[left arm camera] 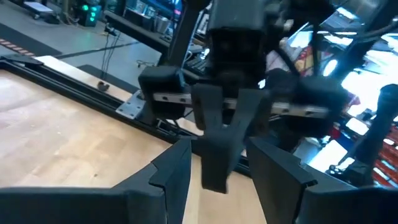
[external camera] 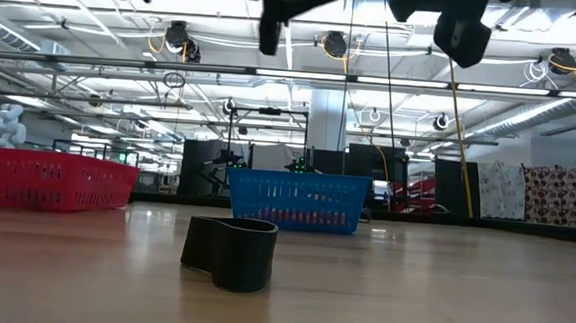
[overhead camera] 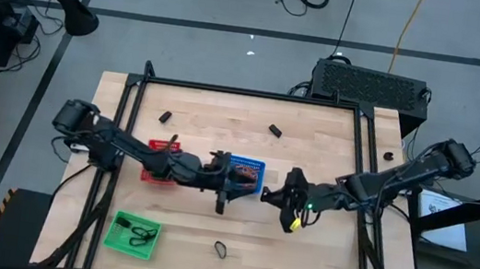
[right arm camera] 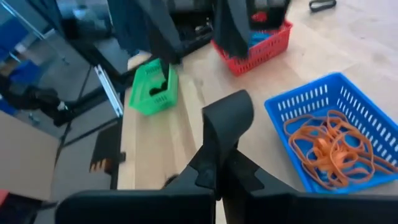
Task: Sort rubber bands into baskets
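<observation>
I can see my right gripper holding a black rubber band [right arm camera: 230, 118] far across from the green basket [overhead camera: 132, 235], so next my left gripper takes the rubber band and brings it to that basket.
The blue basket [overhead camera: 252, 166] holds orange rubber bands [right arm camera: 329, 152]. The red basket [overhead camera: 159, 159] stands to its left, and the green basket [overhead camera: 132, 235] with black bands stands at the near left. A black band [external camera: 230, 250] rests on its edge on the wood near the front. My left gripper [left arm camera: 217, 177] hangs level over the blue basket's near side, open, with nothing between its fingers. My right gripper [right arm camera: 225, 115] faces it from the right, just past the basket, and is shut on a black band.
Loose black bands lie at the far left [overhead camera: 165, 117], the far middle [overhead camera: 274, 130], the right rail [overhead camera: 388, 158] and the near middle [overhead camera: 220, 249]. A black frame [overhead camera: 255, 93] borders the wooden table. Bare wood lies at the near right.
</observation>
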`<state>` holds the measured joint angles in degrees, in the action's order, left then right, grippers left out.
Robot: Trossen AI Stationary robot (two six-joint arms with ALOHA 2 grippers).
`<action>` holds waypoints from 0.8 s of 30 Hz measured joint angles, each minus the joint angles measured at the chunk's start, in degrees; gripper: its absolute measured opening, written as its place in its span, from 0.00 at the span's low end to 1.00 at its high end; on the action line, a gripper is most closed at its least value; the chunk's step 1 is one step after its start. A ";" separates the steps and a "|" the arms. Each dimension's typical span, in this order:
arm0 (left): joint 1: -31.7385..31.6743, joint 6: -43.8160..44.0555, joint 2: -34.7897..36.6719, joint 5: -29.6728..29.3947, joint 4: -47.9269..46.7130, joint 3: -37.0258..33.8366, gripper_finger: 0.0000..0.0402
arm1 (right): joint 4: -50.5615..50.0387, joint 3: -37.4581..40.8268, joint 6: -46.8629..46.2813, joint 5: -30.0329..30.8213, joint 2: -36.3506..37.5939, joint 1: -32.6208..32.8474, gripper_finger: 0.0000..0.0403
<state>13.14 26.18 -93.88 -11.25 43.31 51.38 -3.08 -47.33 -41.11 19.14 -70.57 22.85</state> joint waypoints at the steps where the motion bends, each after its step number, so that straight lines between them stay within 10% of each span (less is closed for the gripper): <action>1: -0.22 -0.05 -0.79 -0.05 -0.24 0.68 0.40 | 0.67 0.00 -0.03 0.00 0.00 -0.43 0.00; 16: -0.96 -2.65 -5.91 -1.27 -0.75 5.59 0.39 | 4.69 0.02 -0.04 -4.66 0.00 -3.06 0.00; 24: -0.85 -2.56 -5.88 -1.29 -1.60 5.59 0.09 | 4.40 0.02 2.08 -4.31 -0.02 -3.04 0.03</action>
<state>12.29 23.62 -99.77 -12.53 41.71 56.97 1.32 -47.31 -39.03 14.83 -70.59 19.81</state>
